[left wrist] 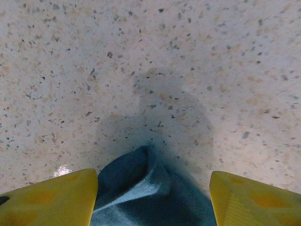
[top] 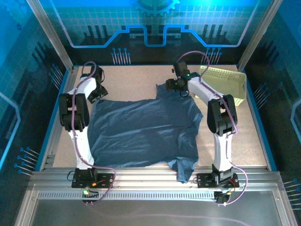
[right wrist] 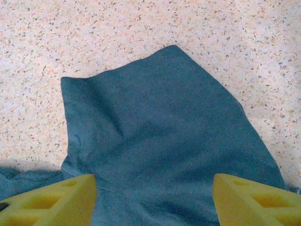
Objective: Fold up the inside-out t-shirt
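Observation:
The t-shirt's drooping part point(top: 184, 172) lies loosely over the near edge. The inside-out t-shirt point(top: 143, 129) will pull that part back with it when I pull the far flap.
The inside-out t-shirt point(top: 141, 132) lies spread flat across the middle of the table, dark slate-blue and wrinkled. One part of it droops over the near edge. My left gripper point(top: 97, 96) sits at the shirt's far left corner. In the left wrist view a raised fold of the shirt point(left wrist: 141, 188) lies between the yellow fingers point(left wrist: 61, 197), which stand apart, so the left gripper point(left wrist: 153, 181) is open. My right gripper point(top: 175, 86) hovers over the far right flap of the shirt point(right wrist: 164, 132). The right gripper point(right wrist: 153, 181) is open, straddling flat fabric without pinching it.
A pale yellow-green perforated basket point(top: 225, 84) lies at the far right of the speckled table point(top: 136, 80), just beyond the right arm. Metal frame rails point(top: 155, 181) run along the near edge, and blue walls border the sides.

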`<action>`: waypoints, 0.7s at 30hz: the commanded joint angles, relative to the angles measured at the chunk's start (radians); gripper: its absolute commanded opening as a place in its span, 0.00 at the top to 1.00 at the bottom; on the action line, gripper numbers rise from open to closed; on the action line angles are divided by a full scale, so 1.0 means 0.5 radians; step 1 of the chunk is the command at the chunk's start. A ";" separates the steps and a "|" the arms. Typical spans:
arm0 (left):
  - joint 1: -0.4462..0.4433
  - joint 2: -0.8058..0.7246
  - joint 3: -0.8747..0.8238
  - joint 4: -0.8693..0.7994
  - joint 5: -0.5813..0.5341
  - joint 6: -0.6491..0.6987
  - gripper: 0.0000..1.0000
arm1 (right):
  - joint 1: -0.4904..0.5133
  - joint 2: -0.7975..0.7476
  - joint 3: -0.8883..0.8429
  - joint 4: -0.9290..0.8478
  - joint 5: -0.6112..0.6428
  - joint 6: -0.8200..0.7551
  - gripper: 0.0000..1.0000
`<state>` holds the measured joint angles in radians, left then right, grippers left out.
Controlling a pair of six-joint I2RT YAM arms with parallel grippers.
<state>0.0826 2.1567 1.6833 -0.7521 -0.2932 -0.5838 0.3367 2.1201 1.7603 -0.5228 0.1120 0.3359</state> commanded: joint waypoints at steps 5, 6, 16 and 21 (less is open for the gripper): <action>0.022 0.125 0.128 -0.090 0.034 0.017 0.42 | -0.026 0.084 0.116 -0.017 -0.034 -0.043 0.33; 0.025 0.141 0.138 -0.091 0.035 0.017 0.43 | -0.028 0.104 0.139 -0.026 -0.038 -0.046 0.33; 0.056 0.137 0.129 -0.100 0.037 -0.008 0.74 | -0.072 0.486 0.593 -0.182 0.084 -0.049 0.32; 0.075 0.096 0.079 -0.085 0.035 -0.016 0.84 | -0.090 0.745 0.946 -0.340 0.181 -0.085 0.32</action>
<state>0.1078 2.2143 1.7306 -0.7742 -0.2810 -0.5838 0.3099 2.4290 2.1445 -0.6083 0.1532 0.3180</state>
